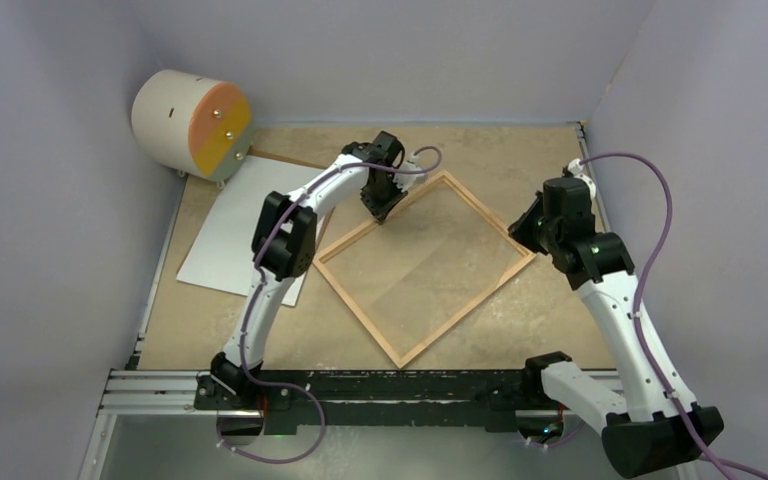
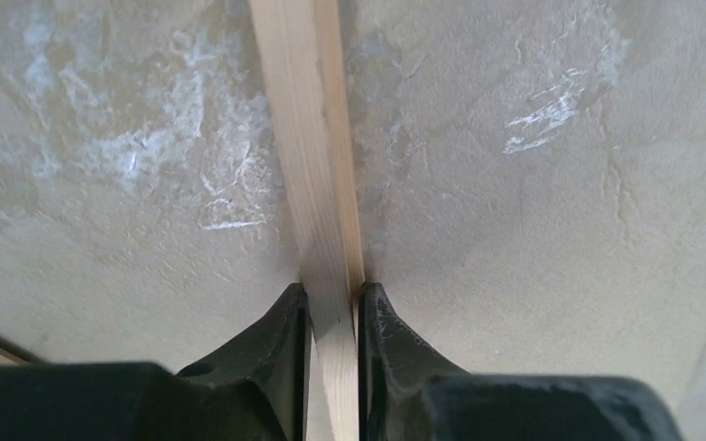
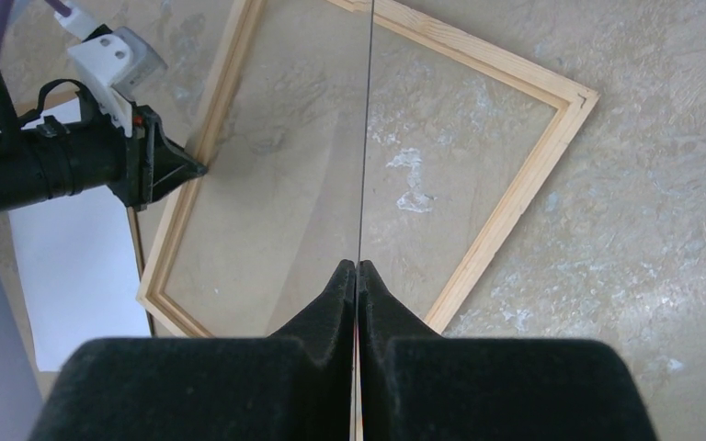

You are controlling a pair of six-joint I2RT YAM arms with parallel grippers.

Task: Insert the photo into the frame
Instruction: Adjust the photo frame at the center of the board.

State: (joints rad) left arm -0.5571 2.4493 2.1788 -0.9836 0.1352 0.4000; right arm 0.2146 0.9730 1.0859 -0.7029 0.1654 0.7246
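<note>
Next, I lift the clear pane with my right gripper while my left gripper turns the frame squarer by its rail [image 1: 358, 233], because I see the frame crooked [image 3: 366, 138] under the pane.
The light-wood frame [image 1: 467, 311] lies as a diamond on the table's middle. My left gripper [image 1: 381, 215] points down at its upper-left rail. In the left wrist view its fingers [image 2: 290, 322] press that rail [image 2: 308, 138] from both sides. My right gripper [image 1: 520, 232] hovers at the frame's right corner, shut on a thin clear pane [image 3: 365, 138] seen edge-on, running up from its tips [image 3: 358, 266]. The photo [image 1: 225, 235] lies white back up, left of the frame.
A brown backing sheet [image 1: 280, 158] lies under the photo, its edge showing. A cream drum with an orange and yellow face [image 1: 192, 122] stands at the back left corner. Lilac walls close in on three sides. A metal rail [image 1: 380, 390] carries the arm bases.
</note>
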